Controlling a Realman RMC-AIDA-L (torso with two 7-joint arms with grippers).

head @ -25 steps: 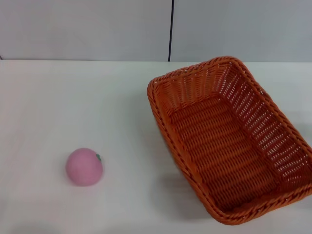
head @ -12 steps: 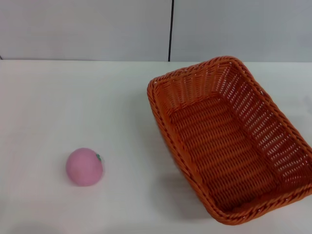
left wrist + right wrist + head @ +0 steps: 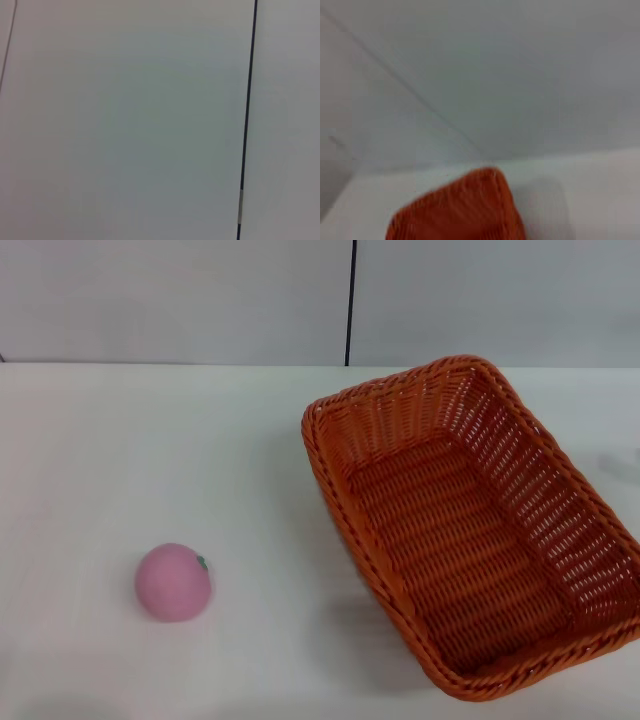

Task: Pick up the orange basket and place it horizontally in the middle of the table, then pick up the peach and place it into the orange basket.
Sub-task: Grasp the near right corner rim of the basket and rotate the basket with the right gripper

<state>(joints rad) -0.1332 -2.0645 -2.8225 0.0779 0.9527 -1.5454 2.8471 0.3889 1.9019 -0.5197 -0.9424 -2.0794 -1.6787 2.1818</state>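
My right gripper keeps moving down until its fingers straddle that rim and then close, as the orange basket stands upright with its long rim [image 3: 565, 466] near my right gripper clear.
The orange basket [image 3: 470, 525] lies on the right side of the white table [image 3: 150, 440], set at a slant with its long side running from the far middle toward the near right. A corner of the orange basket [image 3: 465, 210] also shows blurred in the right wrist view. The pink peach [image 3: 173, 582] rests on the table at the near left, its green stem mark facing right. Neither gripper appears in any view. The left wrist view holds only a pale wall panel.
A pale wall with a dark vertical seam [image 3: 351, 302] rises behind the table's far edge. The same kind of dark seam [image 3: 246, 120] crosses the left wrist view. A faint shadow [image 3: 615, 462] lies on the table to the right of the basket.
The basket and peach have not moved. A faint shadow has appeared on the table at the right edge beside the basket.
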